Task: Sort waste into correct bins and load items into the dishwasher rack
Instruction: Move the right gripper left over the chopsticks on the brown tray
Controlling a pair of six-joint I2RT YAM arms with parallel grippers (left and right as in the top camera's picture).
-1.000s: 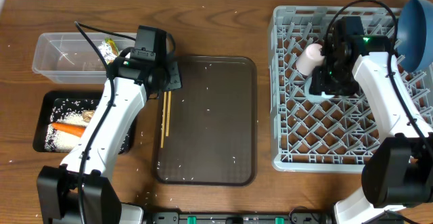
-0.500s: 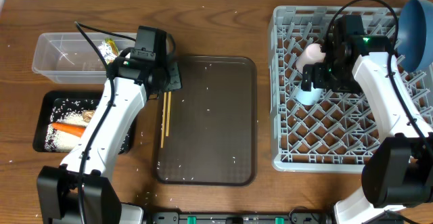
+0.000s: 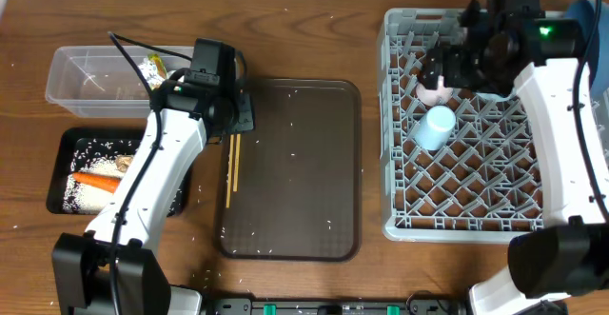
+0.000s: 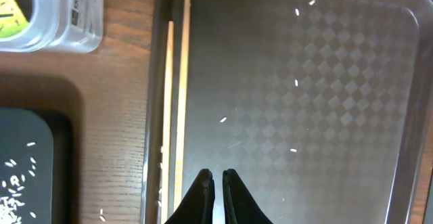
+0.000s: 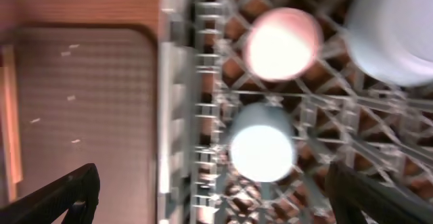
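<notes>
The robot's left gripper is blocking the path to the chopsticks in the serving tray (image 3: pixel 233 169), so it should move back over the black tray (image 3: pixel 93 167) before the right gripper takes the chopsticks.
The light blue cup (image 3: pixel 436 127) (image 5: pixel 262 143) lies free in the grey dishwasher rack (image 3: pixel 392 167), with the pink cup (image 3: pixel 434 92) (image 5: pixel 282 42) just behind it. My right gripper (image 3: pixel 442 68) (image 5: pixel 211 183) hovers above both cups, open wide and empty. A dark blue bowl (image 3: pixel 584 12) peeks out at the rack's far right corner. The chopsticks (image 3: pixel 231 167) (image 4: pixel 181 82) lie along the left side of the brown serving tray (image 3: pixel 295 163). My left gripper (image 3: pixel 238 115) (image 4: pixel 218 176) is shut and empty, just right of them.
The clear tub (image 3: pixel 86 79) (image 4: pixel 64 21) holds a yellow-green wrapper (image 3: pixel 152 68). In the black tray (image 3: pixel 63 140) lie rice (image 3: pixel 81 196), a carrot (image 3: pixel 95 180) and a brownish lump (image 3: pixel 124 163). Rice grains dot the serving tray and table.
My right gripper opened and let go of the light blue cup, which now rests in the rack. It then lifted toward the rack's far edge. The left arm stayed still.
</notes>
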